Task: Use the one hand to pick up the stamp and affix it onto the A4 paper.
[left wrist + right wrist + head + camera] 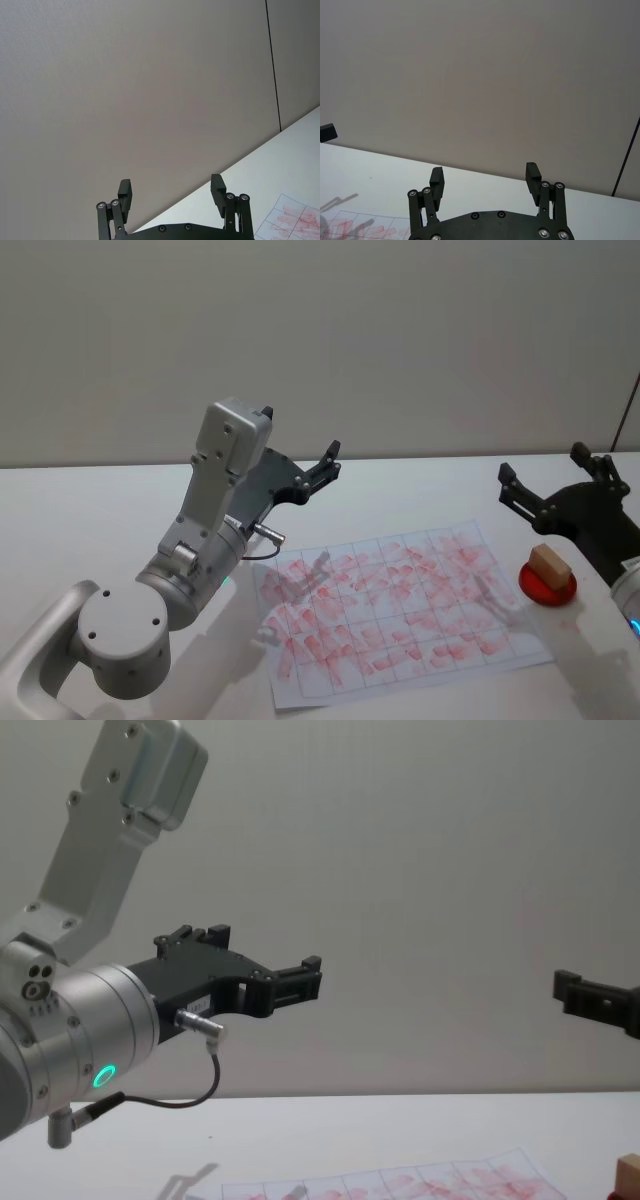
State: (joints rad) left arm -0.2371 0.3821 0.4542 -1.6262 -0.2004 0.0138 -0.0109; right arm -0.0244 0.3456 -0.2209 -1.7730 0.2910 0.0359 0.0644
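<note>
The A4 paper (400, 1182) should slide a little across the table when the robot presses the stamp down, as its far corner (521, 1153) lies loose and unweighted.
The stamp (549, 562), a small tan wooden block, stands on a round red ink pad (548, 587) at the right of the white table; its corner also peeks in as the stamp (629, 1176) in the chest view. The A4 paper (400, 610), gridded and smeared with red marks, lies flat at the table's middle. My right gripper (542, 464) hovers open above and just behind the stamp, apart from it. My left gripper (330, 462) is raised, open and holding nothing, behind the paper's left part. Both wrist views show spread fingers: left gripper (170, 182), right gripper (484, 171).
A plain grey wall stands behind the table. White tabletop (90, 510) stretches to the left of the paper and behind it. A thin dark cable (628, 412) runs down the wall at the far right. My left arm's big silver joints (125, 635) fill the near-left corner.
</note>
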